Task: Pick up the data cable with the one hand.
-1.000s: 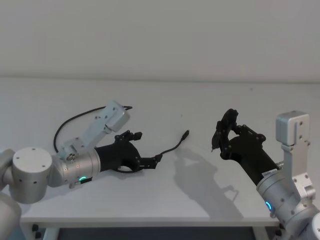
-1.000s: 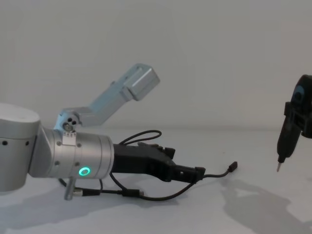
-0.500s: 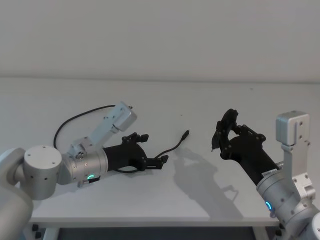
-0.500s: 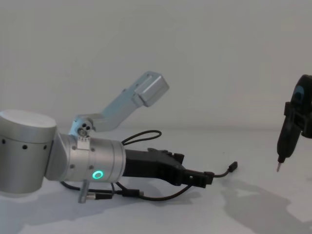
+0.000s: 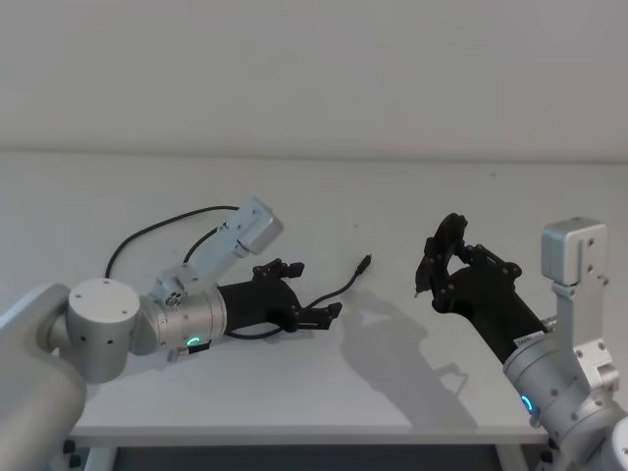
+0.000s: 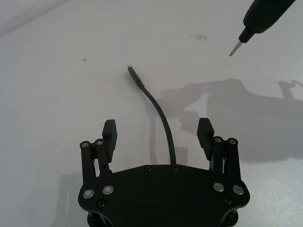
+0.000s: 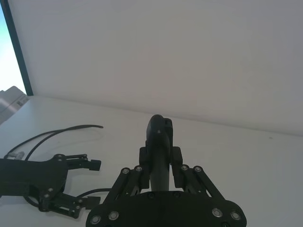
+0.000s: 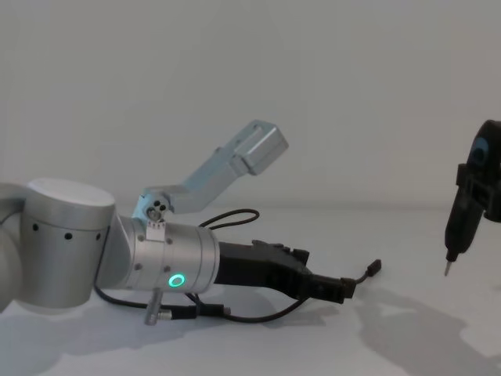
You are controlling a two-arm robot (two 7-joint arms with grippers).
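Observation:
The data cable's plug end curves up above its shadow, so the plug end will keep sticking out in a curve when the robot lifts the cable.
The data cable is a thin black cord lying on the white table. One small plug points toward the middle, and the rest curves back in a long loop to the left. My left gripper, black on a silver wrist with a green ring, is low over the table and open. In the left wrist view the data cable runs between the left gripper's two fingers, with a gap on either side. My right gripper hovers at the right, shut on a black pointed tool.
The tool's thin tip hangs above the table, to the right of the cable's plug. A short lead with a silver plug hangs under the left wrist. The table's front edge lies close below both arms.
My left arm has slid to the right along the cable, bringing the open fingers closer to the free plug. The right arm and its tool have not moved.

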